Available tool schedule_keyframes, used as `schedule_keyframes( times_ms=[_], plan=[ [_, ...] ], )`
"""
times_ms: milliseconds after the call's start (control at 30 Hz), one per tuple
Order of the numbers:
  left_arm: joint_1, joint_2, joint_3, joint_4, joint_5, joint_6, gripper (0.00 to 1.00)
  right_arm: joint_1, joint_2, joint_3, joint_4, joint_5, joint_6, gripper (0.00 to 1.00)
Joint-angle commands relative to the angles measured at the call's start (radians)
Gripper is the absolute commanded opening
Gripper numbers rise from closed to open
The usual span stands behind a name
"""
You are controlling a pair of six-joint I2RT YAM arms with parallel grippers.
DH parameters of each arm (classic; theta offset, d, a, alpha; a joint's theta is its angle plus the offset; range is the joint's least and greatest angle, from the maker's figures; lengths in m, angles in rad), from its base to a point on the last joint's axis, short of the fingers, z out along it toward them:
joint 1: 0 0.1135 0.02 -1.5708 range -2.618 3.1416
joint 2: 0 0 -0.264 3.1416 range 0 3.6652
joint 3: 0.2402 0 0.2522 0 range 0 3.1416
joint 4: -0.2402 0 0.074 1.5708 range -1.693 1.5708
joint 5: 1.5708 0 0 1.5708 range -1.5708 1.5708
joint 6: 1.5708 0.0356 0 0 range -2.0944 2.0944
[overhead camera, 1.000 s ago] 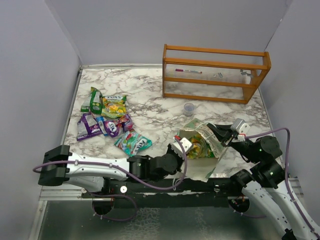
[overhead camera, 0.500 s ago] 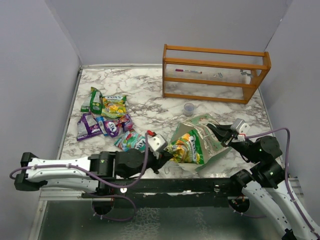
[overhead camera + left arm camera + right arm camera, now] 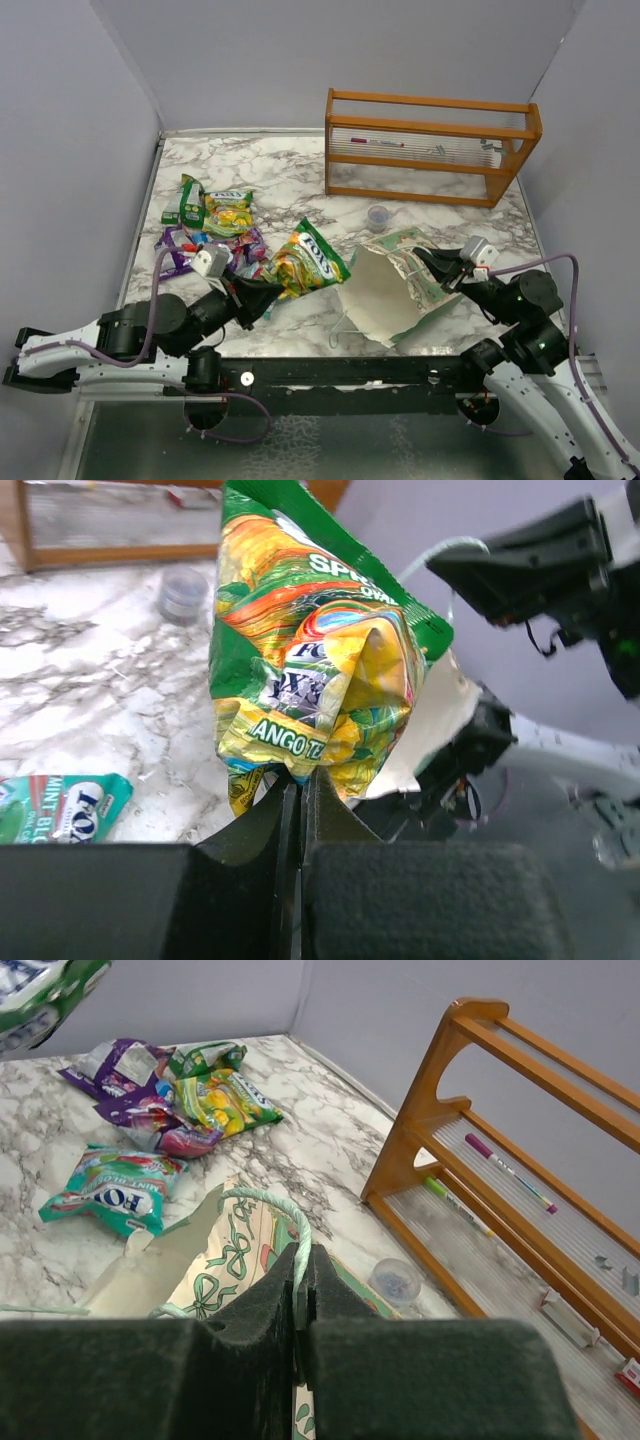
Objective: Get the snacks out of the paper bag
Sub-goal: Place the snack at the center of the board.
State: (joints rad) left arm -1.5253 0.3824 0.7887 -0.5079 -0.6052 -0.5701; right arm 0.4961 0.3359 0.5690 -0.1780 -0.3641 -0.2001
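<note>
The green and yellow packet (image 3: 308, 259) is clear of the paper bag. My left gripper should carry on going to the open marble (image 3: 286, 207) beside the pile and let go there.
My left gripper (image 3: 262, 292) is shut on the bottom edge of a green and yellow snack packet (image 3: 305, 262) and holds it above the table, left of the paper bag (image 3: 395, 285). The left wrist view shows the packet (image 3: 320, 670) pinched between the closed jaws of that gripper (image 3: 300, 775). My right gripper (image 3: 432, 262) is shut on the bag's string handle (image 3: 270, 1200). The bag (image 3: 225, 1250) lies on its side with its cream inside showing. Several more snacks (image 3: 215, 235) lie in a pile at the left, among them a teal packet (image 3: 110, 1195).
An orange wooden rack (image 3: 430, 145) stands at the back right. A small clear cup (image 3: 378, 215) sits in front of it, just behind the bag. Grey walls close in the marble table on three sides.
My left gripper has drawn the green and yellow packet out of the bag's mouth and carried it left towards the pile. The bag's mouth now shows its cream inside. The right gripper has stayed put.
</note>
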Motion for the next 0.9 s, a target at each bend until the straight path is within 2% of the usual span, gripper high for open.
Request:
schedule_keyframes(
  times_ms=[0,100,200,333,467,533,600,700,733,867],
  plan=[
    [-0.003,-0.001,0.005,-0.007,-0.174,-0.083,0.0,0.001,0.006,-0.009,0.021,-0.006,-0.01,0.02],
    [-0.003,0.078,0.029,-0.021,-0.261,-0.113,0.0,0.001,0.007,-0.009,0.021,-0.006,-0.01,0.02],
    [-0.004,0.154,0.036,-0.069,-0.452,-0.282,0.0,0.001,0.006,-0.01,0.024,-0.008,-0.01,0.02],
    [-0.003,0.219,-0.005,0.033,-0.6,-0.279,0.0,0.001,-0.001,-0.011,0.023,-0.006,-0.01,0.02],
    [-0.002,0.27,-0.026,0.07,-0.748,-0.296,0.0,0.001,-0.001,-0.011,0.023,-0.006,-0.01,0.02],
    [-0.001,0.306,-0.052,0.177,-0.787,-0.187,0.0,0.001,-0.003,-0.012,0.027,-0.007,-0.009,0.02],
    [0.002,0.365,-0.064,0.279,-0.796,-0.084,0.0,0.001,-0.005,-0.013,0.027,-0.008,-0.009,0.02],
    [0.055,0.465,-0.043,0.301,-0.76,-0.052,0.0,0.001,-0.005,-0.013,0.028,-0.01,-0.009,0.02],
    [0.1,0.496,-0.035,0.295,-0.713,-0.048,0.0,0.001,-0.005,-0.013,0.027,-0.008,-0.009,0.02],
    [0.378,0.588,-0.01,0.283,-0.362,-0.03,0.0,0.001,-0.005,-0.012,0.025,-0.006,-0.009,0.02]
  ],
)
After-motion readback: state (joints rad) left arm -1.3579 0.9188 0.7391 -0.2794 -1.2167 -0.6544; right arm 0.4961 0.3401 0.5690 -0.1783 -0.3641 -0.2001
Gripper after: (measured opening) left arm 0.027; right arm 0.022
